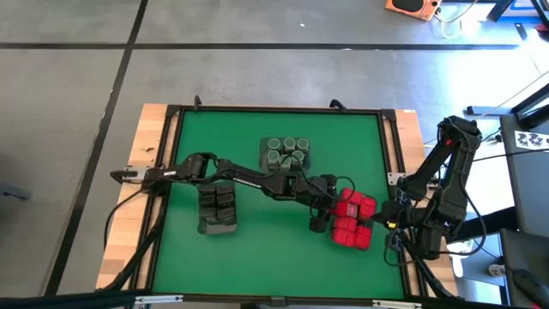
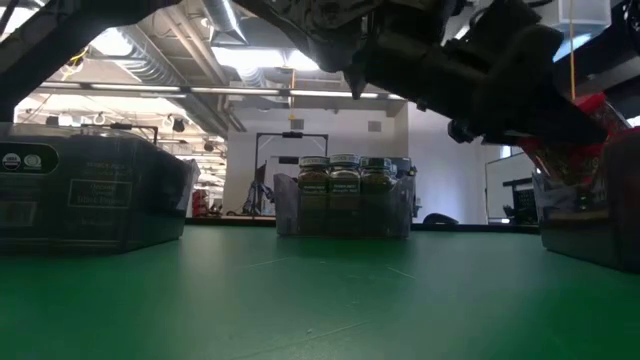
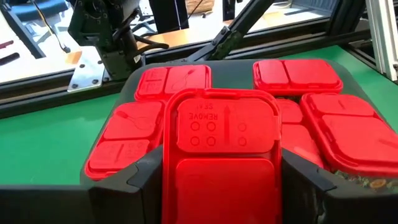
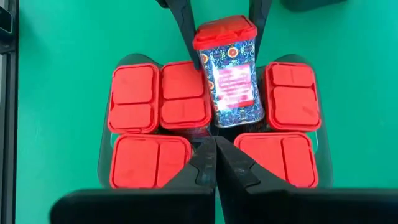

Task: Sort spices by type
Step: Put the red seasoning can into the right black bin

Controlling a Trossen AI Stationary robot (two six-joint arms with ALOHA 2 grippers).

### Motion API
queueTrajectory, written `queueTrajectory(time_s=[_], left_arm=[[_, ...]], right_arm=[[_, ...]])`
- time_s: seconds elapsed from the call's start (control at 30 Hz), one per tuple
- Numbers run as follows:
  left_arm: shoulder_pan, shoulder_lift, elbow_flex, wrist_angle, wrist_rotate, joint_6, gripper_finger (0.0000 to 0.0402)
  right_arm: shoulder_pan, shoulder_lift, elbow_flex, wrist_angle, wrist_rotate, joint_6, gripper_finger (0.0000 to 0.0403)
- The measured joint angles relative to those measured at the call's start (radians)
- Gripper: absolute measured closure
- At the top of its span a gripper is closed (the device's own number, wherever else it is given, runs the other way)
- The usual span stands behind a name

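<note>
I should let go of the red-lidded box with my left gripper and move that gripper away before my right gripper presses the box's lid (image 4: 225, 31) down, because the box sits at a slant in the tray's middle gap (image 4: 227, 130).
My left gripper (image 1: 326, 204) reaches from the table's left to the tray of red boxes (image 1: 353, 219) and is shut on one red-lidded box (image 3: 221, 155). From above, that box (image 4: 229, 74) shows a blue patterned side and lies tilted over the tray's middle gap, between the other red boxes. My right gripper (image 4: 216, 163) hovers shut above the tray's right side (image 1: 386, 221), touching nothing. The round grey-green jars (image 1: 287, 153) stand in their own tray, and the dark tins (image 1: 219, 206) sit in another. My left gripper pinches the red-lidded box between its two fingers (image 3: 149, 180), one on each broad side near the lid end (image 4: 202, 38). It comes slanting down from the table's left. The box is tilted, lid toward the gripper, bottom end low among the other boxes; whether it rests there I cannot tell.
The grey tray (image 4: 104, 163) holds several red boxes around the gap. The jar tray (image 2: 343, 195) stands toward the far side, the tin tray (image 2: 90, 190) at the left. Green mat lies open near the table's front edge (image 1: 274, 257). The two arms are close together over the red tray.
</note>
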Motion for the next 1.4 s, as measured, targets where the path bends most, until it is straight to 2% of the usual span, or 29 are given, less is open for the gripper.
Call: queueTrajectory(time_s=[0.2, 0.5, 0.63, 0.87, 0.97, 1.2, 1.3, 1.4], left_arm=[[-0.001, 0.0, 0.0, 0.006, -0.002, -0.004, 0.0178], [0.001, 0.0, 0.0, 0.005, -0.014, -0.027, 0.0116], [-0.005, -0.002, 0.017, 0.001, -0.014, -0.03, 0.0104], [-0.015, -0.016, 0.082, -0.109, -0.021, -0.026, 0.0105], [-0.018, -0.037, 0.111, -0.172, -0.061, -0.025, 0.0106], [-0.018, -0.06, 0.117, -0.198, -0.113, -0.009, 0.0107], [-0.018, -0.076, 0.117, -0.242, -0.134, -0.022, 0.0121], [-0.022, -0.083, 0.119, -0.285, -0.135, -0.026, 0.0155]], right_arm=[[0.0, 0.0, 0.0, 0.001, 0.005, 0.0, 0.0397], [0.0, 0.0, 0.0, 0.002, 0.005, 0.0, 0.0397], [0.0, 0.0, 0.0, 0.001, 0.005, -0.001, 0.0397], [0.0, 0.0, 0.0, 0.004, 0.006, -0.001, 0.0397], [0.0, 0.0, 0.0, 0.004, 0.006, -0.001, 0.0397], [0.0, 0.001, 0.0, 0.005, 0.01, -0.001, 0.0397], [0.0, 0.001, 0.0, 0.006, 0.01, -0.001, 0.0397], [0.0, 0.001, 0.0, 0.006, 0.01, -0.001, 0.0397]])
